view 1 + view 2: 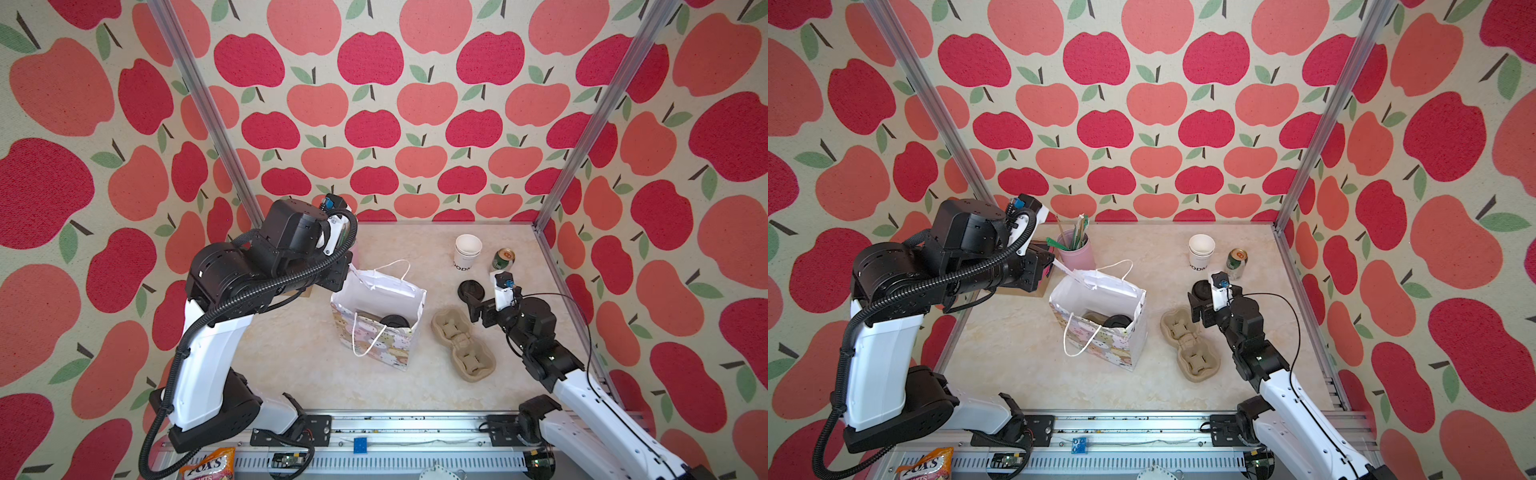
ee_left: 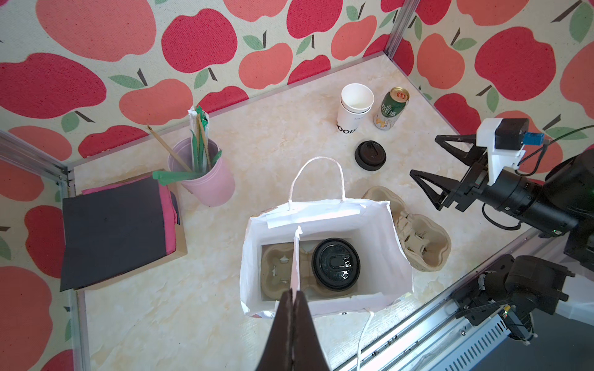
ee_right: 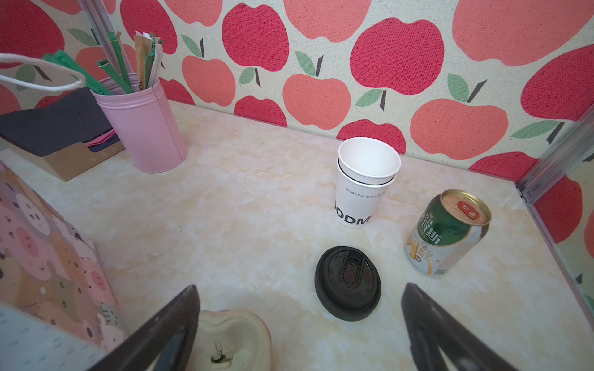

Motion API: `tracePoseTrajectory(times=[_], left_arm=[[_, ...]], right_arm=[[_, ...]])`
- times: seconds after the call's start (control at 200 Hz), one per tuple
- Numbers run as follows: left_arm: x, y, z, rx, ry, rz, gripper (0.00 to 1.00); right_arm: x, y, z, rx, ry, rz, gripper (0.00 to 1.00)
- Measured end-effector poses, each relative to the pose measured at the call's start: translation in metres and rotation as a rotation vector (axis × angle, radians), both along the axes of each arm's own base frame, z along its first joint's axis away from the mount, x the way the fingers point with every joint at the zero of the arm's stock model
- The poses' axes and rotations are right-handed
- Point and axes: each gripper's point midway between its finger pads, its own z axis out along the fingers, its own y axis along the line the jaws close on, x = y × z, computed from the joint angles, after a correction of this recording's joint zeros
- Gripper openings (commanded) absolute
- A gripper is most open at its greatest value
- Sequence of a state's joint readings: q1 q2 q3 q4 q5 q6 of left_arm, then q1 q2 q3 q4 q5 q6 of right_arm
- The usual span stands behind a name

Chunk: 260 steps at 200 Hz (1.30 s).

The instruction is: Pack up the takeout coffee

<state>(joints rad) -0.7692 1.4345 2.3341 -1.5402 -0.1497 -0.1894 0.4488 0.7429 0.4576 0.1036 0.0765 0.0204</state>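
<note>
The white stirrer [image 1: 1071,273] is pointing tip first at the paper bag's opening [image 1: 1099,302], so my left gripper should keep moving the stirrer down until its tip is next to the coffee.
The takeout coffee [image 2: 336,264], its black sip lid facing up, stands in a pulp cup carrier [image 2: 276,266] at the bottom of the open paper bag [image 2: 376,244]. Both top views show only its lid [image 1: 394,321] [image 1: 1117,321] over the bag's rim [image 1: 378,286] [image 1: 1096,291]. My left gripper [image 2: 293,290] [image 1: 352,269] [image 1: 1059,264] is shut on a thin white paper stick and holds it over the bag. To the right of the bag, my right gripper [image 3: 300,286] [image 1: 476,309] [image 1: 1196,307] [image 2: 424,155] hangs open and empty above the table.
A loose black lid [image 3: 348,282] lies just ahead of the right gripper. A stack of lidless white cups [image 1: 467,249] and a green can [image 1: 503,259] stand behind it. A spare pulp carrier [image 1: 463,347] lies right of the bag. A pink tin of stirrers [image 1: 1077,249] and a napkin box [image 2: 115,228] stand back left.
</note>
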Motion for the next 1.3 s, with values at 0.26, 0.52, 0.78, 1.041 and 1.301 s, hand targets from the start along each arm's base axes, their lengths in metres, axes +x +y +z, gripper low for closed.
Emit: tracePoseTrajectory(times=[0.26,0.52,0.78,1.041,1.301], left_arm=[[0.011,-0.011,-0.056,0.116,0.12,-0.001,0.0],[0.02,-0.043,-0.113,0.096,0.219,-0.06,0.0],[0.026,-0.064,-0.154,0.061,0.277,-0.076,0.0],[0.028,-0.074,-0.177,0.038,0.31,-0.085,0.06],[0.029,-0.077,-0.182,0.022,0.316,-0.085,0.35]], right_arm=[[0.0,0.0,-0.007,-0.006,0.013,0.0,0.99],[0.0,0.0,-0.007,-0.007,0.014,0.0,0.99],[0.0,0.0,-0.007,-0.007,0.014,0.0,0.99],[0.0,0.0,-0.009,-0.009,0.019,-0.001,0.99],[0.001,-0.001,-0.011,-0.012,0.025,-0.003,0.99]])
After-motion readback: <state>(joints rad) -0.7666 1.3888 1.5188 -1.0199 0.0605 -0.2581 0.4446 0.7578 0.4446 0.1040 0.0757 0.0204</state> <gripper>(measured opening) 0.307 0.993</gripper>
